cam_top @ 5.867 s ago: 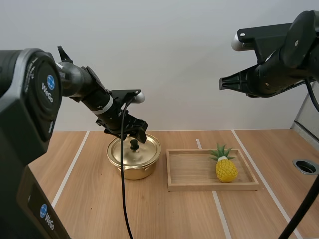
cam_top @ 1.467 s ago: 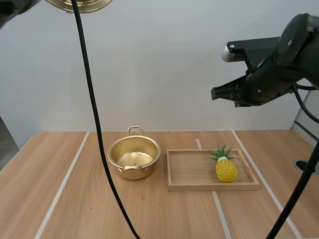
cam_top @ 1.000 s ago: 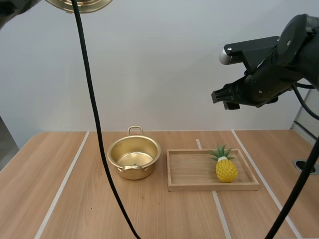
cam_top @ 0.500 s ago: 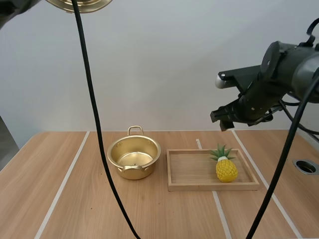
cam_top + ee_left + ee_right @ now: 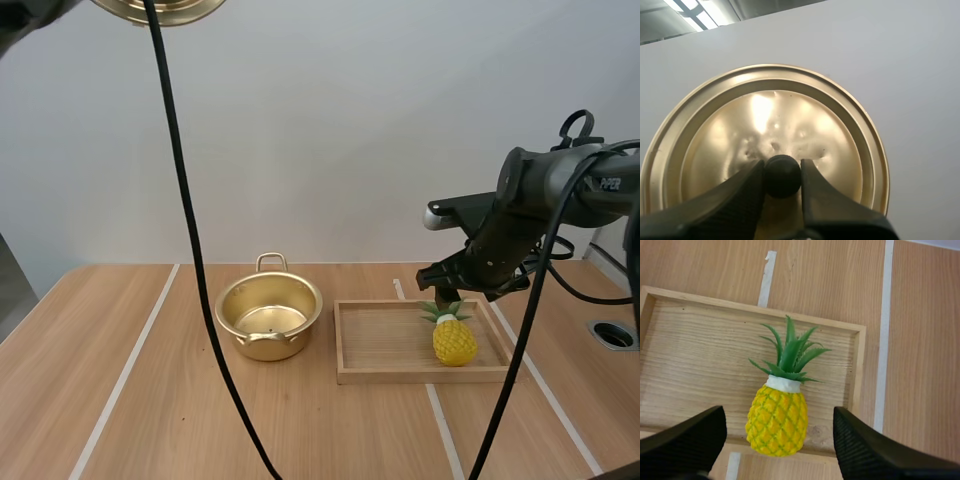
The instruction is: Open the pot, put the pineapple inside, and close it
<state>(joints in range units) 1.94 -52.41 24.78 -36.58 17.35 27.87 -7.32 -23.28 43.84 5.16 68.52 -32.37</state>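
I expect the pineapple's green leaves (image 5: pixel 447 310) to come along still spread when I lift the pineapple, because a white band (image 5: pixel 783 384) joins the leaves to the yellow body.
The gold pot (image 5: pixel 268 318) stands open on the table. Its lid (image 5: pixel 160 8) hangs high above the table's left side. My left gripper (image 5: pixel 782 177) is shut on the lid's black knob (image 5: pixel 782 175), and the lid (image 5: pixel 765 135) is tipped on its side with its top face toward the gripper. The yellow pineapple (image 5: pixel 454 338) with green leaves lies in the right end of the wooden tray (image 5: pixel 390 375). My right gripper (image 5: pixel 445 283) hovers just above the leaves. It stands open (image 5: pixel 779 412), its fingers (image 5: pixel 685 440) spread to either side of the pineapple (image 5: pixel 777 422) without touching it.
The tray (image 5: pixel 695 365) sits right of the pot with bare wood at its left half. White tape lines run across the table. A round hole (image 5: pixel 612 334) sits at the table's right edge.
My right arm has come down and forward from high over the table to just above the pineapple. The left gripper has lifted the lid off the pot.
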